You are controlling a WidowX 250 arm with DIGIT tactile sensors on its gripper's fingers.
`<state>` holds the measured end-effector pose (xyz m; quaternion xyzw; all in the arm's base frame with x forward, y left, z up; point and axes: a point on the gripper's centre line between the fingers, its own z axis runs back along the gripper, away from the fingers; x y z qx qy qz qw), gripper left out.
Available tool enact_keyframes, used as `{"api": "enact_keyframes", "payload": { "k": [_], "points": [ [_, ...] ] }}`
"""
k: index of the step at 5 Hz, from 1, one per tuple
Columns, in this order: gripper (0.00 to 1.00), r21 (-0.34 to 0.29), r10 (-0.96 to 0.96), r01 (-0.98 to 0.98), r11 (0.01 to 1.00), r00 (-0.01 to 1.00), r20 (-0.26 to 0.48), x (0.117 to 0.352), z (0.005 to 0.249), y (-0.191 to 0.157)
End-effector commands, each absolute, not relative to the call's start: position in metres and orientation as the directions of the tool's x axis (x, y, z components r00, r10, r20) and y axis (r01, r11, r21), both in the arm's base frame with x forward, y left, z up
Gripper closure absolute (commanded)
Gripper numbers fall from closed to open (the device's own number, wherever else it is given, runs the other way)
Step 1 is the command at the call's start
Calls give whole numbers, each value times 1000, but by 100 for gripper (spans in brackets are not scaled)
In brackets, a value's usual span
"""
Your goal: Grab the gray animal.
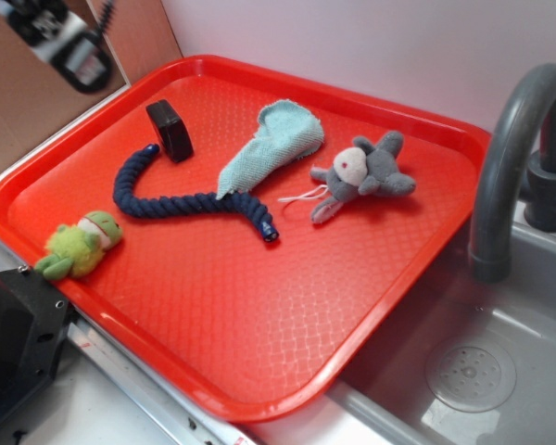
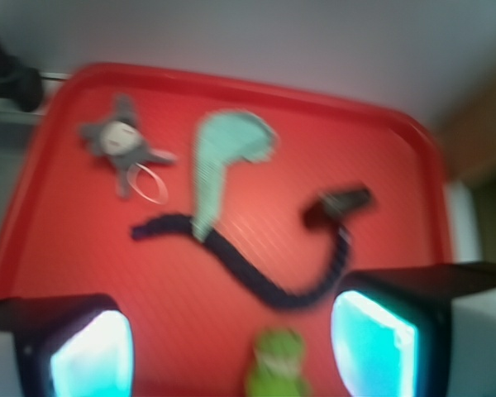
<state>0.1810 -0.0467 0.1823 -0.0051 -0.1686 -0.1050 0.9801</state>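
Observation:
The white string loop (image 1: 302, 197) goes into the gray animal's body (image 1: 328, 188). I expect the loop to come up with the gray animal when I lift the animal.
The gray animal (image 1: 363, 172) lies on the red tray (image 1: 259, 324) toward its right back part, pale face up, with a thin white string loop beside it. In the blurred wrist view the gray animal (image 2: 120, 142) sits at the upper left, far from my gripper (image 2: 231, 347). The gripper hangs high above the tray's left side, its jaws wide apart and nothing between them. Only part of the arm (image 1: 69, 42) shows at the top left of the exterior view.
A green frog plush (image 1: 82, 245) lies near the tray's left front edge. A dark blue rope (image 1: 181, 199), a light teal cloth (image 1: 269, 144) and a small black block (image 1: 170, 130) lie mid-tray. A gray faucet (image 1: 510, 158) and sink (image 1: 473, 371) stand to the right.

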Motion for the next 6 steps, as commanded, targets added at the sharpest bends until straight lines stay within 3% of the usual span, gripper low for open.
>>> {"api": "enact_keyframes", "payload": {
  "k": [1, 3, 4, 5, 6],
  "points": [
    [0, -16, -313, 347, 938, 864, 394, 235, 155, -88],
    [0, -25, -399, 432, 901, 851, 342, 284, 108, -122],
    [0, 0, -429, 446, 895, 860, 276, 303, 81, -130],
    [0, -26, -471, 492, 870, 847, 247, 312, 63, -138],
    [0, -109, -498, 534, 839, 833, 242, 314, 55, -141]
  ]
}}
